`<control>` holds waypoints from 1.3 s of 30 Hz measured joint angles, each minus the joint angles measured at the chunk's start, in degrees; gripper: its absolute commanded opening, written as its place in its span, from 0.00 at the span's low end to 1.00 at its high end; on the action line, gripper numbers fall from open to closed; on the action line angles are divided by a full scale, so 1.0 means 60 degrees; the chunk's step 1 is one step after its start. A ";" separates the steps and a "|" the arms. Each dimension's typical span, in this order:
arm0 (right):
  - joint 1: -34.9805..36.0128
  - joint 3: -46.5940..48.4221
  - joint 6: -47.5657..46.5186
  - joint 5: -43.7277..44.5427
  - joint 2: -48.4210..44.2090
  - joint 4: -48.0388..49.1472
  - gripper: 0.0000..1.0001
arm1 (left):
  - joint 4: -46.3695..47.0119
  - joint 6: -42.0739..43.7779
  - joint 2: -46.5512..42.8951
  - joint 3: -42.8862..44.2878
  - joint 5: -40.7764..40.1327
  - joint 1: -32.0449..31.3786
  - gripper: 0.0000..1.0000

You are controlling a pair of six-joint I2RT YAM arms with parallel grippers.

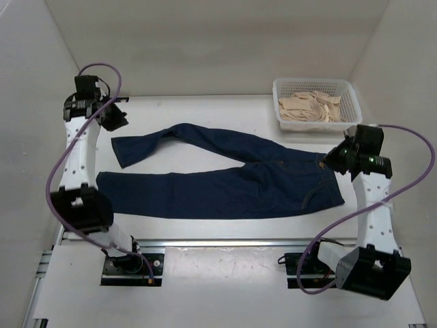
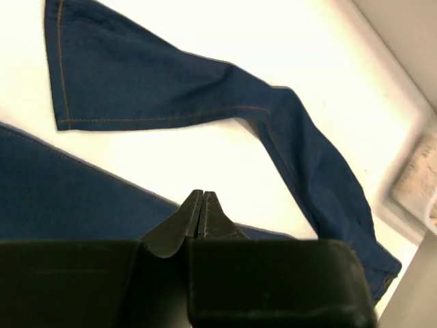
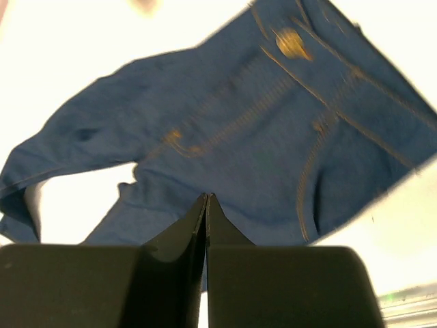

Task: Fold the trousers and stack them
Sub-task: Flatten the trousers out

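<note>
The robot's left gripper should grab the leg point(image 1: 130, 148) near its hem and straighten it before folding, because the far leg of the jeans bends midway point(image 1: 179, 130).
The dark navy jeans point(image 1: 225, 181) lie spread flat on the white table, waist at the right, legs running left. The far leg bends and ends near the left arm; the near leg lies straight. My left gripper point(image 1: 117, 115) hovers above the far leg's hem, shut and empty; its wrist view shows the far leg point(image 2: 171, 89) ahead of the closed fingertips point(image 2: 202, 194). My right gripper point(image 1: 334, 157) hovers by the waistband's right end, shut and empty; its wrist view shows the jeans' front with tan stitching point(image 3: 273, 130) under the closed fingertips point(image 3: 207, 197).
A white basket point(image 1: 349, 92) holding beige cloth garments point(image 1: 311, 106) stands at the back right, just behind the right arm. White walls enclose the table on three sides. A metal rail point(image 1: 225, 242) runs along the near edge.
</note>
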 measured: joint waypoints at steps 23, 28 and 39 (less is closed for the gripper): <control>0.0018 0.0721 -0.1555 -0.1137 0.2135 0.0011 0.16 | -0.0058 -0.1027 0.5854 0.0532 0.0022 0.0393 1.00; 0.0018 0.0721 -0.1581 -0.1169 0.2386 0.0011 0.17 | -0.0073 -0.1217 0.6291 0.0707 -0.0040 0.0557 0.68; 0.0018 0.0725 -0.1585 -0.1177 0.2561 0.0022 0.18 | -0.1475 -0.1107 0.7803 0.5122 -0.0648 0.0543 0.10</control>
